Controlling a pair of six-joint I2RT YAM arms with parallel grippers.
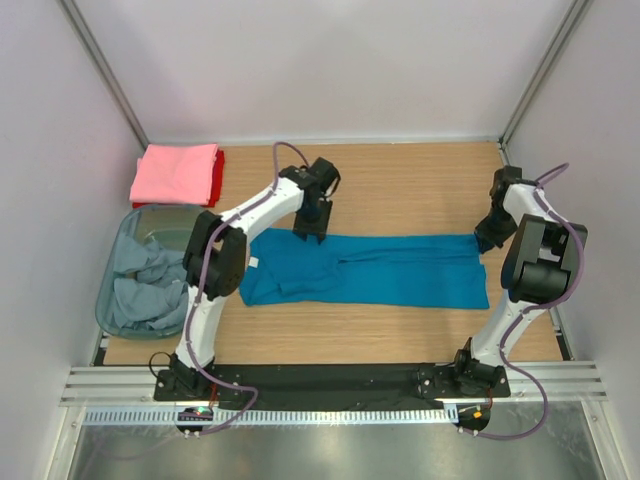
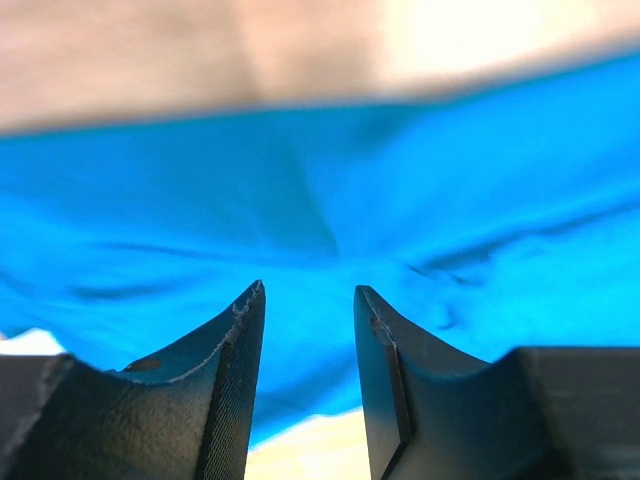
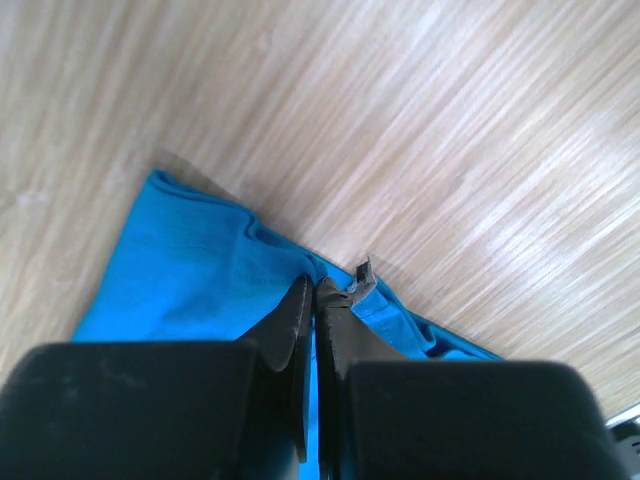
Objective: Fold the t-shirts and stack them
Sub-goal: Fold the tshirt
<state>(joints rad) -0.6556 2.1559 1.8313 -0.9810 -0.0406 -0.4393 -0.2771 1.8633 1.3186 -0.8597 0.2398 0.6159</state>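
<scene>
The teal blue band (image 1: pixel 375 272) lies crosswise, so I should turn it lengthwise: my right gripper should leave the far corner and draw the near edge (image 1: pixel 395 302) toward me.
A teal blue t-shirt (image 1: pixel 380 272) lies stretched in a long folded band across the middle of the wooden table. My left gripper (image 1: pixel 308 233) hovers over the band's far edge near its left end. In the left wrist view this gripper (image 2: pixel 310 290) stands open, the blue cloth (image 2: pixel 300 180) beyond it and nothing between the fingers. My right gripper (image 1: pixel 487 240) is at the band's far right corner. In the right wrist view it (image 3: pixel 315 283) is shut on the bunched hem of the shirt (image 3: pixel 190 270). A folded pink t-shirt (image 1: pixel 175 170) lies on a red one (image 1: pixel 217 175) at the back left.
A translucent grey-blue bin (image 1: pixel 105 295) at the left edge holds crumpled pale grey-blue t-shirts (image 1: pixel 140 285). White walls with metal posts close in the table (image 1: pixel 400 190) on three sides. The arms' bases sit on a black rail at the near edge.
</scene>
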